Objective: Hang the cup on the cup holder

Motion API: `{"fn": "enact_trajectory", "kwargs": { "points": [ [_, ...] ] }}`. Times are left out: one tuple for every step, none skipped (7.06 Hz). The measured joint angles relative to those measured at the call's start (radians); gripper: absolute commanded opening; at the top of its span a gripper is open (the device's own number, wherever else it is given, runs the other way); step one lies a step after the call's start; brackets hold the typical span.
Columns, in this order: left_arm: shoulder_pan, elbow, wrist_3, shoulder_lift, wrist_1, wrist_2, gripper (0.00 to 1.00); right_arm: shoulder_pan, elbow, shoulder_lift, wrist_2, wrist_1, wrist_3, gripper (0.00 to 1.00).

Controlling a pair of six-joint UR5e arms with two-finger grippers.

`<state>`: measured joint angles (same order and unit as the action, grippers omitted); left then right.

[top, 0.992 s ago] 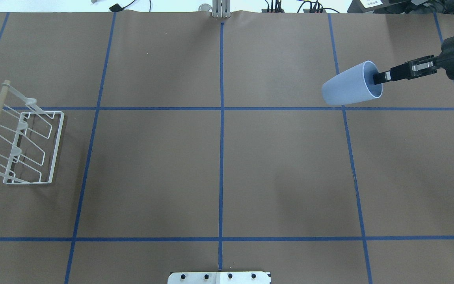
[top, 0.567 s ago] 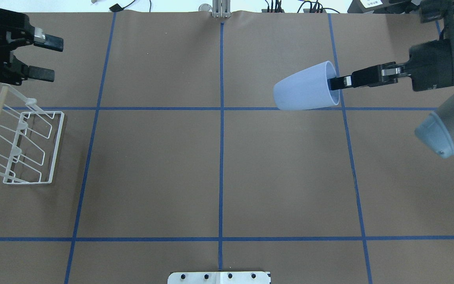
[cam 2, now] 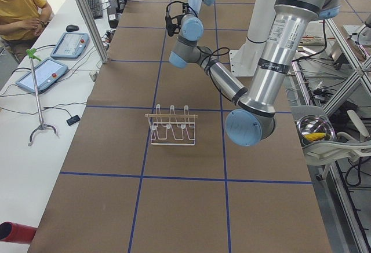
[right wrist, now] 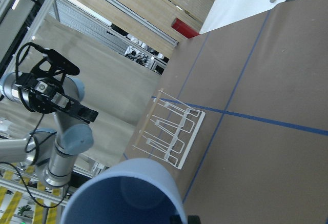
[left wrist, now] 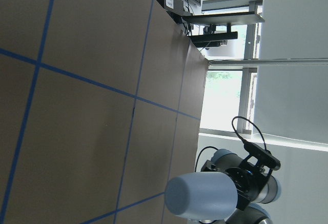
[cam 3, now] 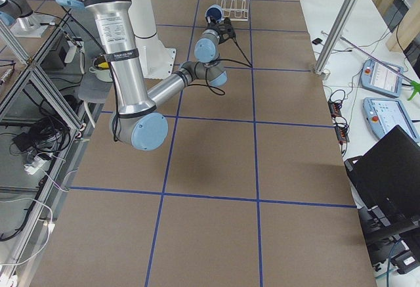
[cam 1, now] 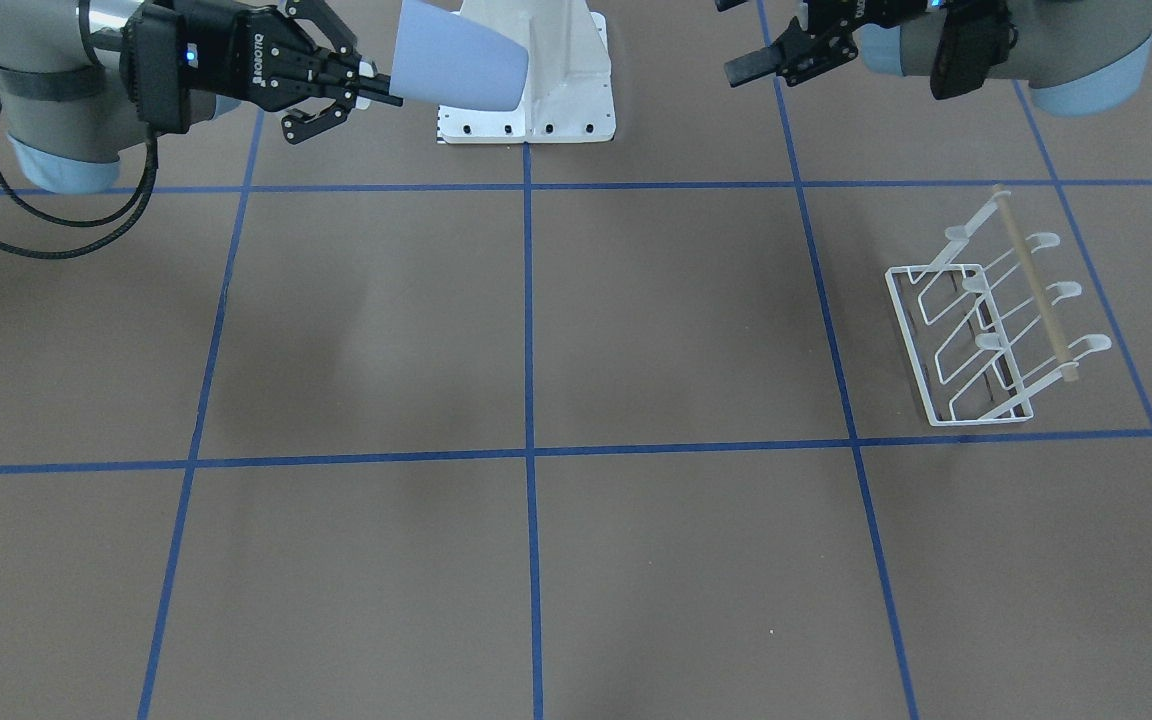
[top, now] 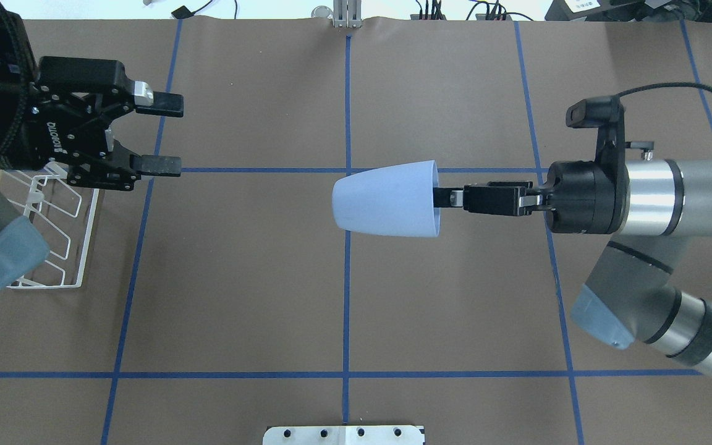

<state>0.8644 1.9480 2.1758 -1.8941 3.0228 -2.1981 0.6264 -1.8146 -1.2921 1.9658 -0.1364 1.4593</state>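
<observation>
The pegs of the white wire cup holder lean outward to free rounded tips, so the light blue cup will stay tilted when I lower it over one of the pegs.
The light blue cup hangs on its side in the air over the table's middle, base toward the left. My right gripper is shut on its rim, one finger inside; the front-facing view shows the gripper and cup too. The cup also shows in the left wrist view. My left gripper is open and empty, well to the cup's left. The white wire cup holder stands at the table's left, partly hidden under the left arm; the front-facing view shows it whole.
The robot's white base plate sits at the table's near edge. Blue tape lines grid the brown table. An operator sits beyond the far side with tablets on a white bench.
My right arm has carried the cup leftward from the far right to the table's middle. My left gripper has come in from the left and moved rightward, still open.
</observation>
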Motion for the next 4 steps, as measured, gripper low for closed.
{"fn": "enact_trajectory", "kwargs": {
  "points": [
    [-0.03, 0.001, 0.044, -0.002, 0.037, 0.028, 0.98, -0.08, 0.001, 0.015, -0.083, -0.058, 0.0, 0.0],
    [-0.05, 0.001, 0.066, -0.004, 0.052, 0.038, 0.98, -0.146, 0.002, 0.042, -0.154, -0.085, -0.002, 0.0],
    [-0.071, 0.002, 0.075, -0.007, 0.058, 0.041, 0.98, -0.2, 0.006, 0.073, -0.22, -0.095, -0.006, 0.0],
    [-0.089, 0.003, 0.078, -0.008, 0.06, 0.042, 0.98, -0.233, 0.013, 0.096, -0.266, -0.098, -0.01, 0.0]
  ]
}}
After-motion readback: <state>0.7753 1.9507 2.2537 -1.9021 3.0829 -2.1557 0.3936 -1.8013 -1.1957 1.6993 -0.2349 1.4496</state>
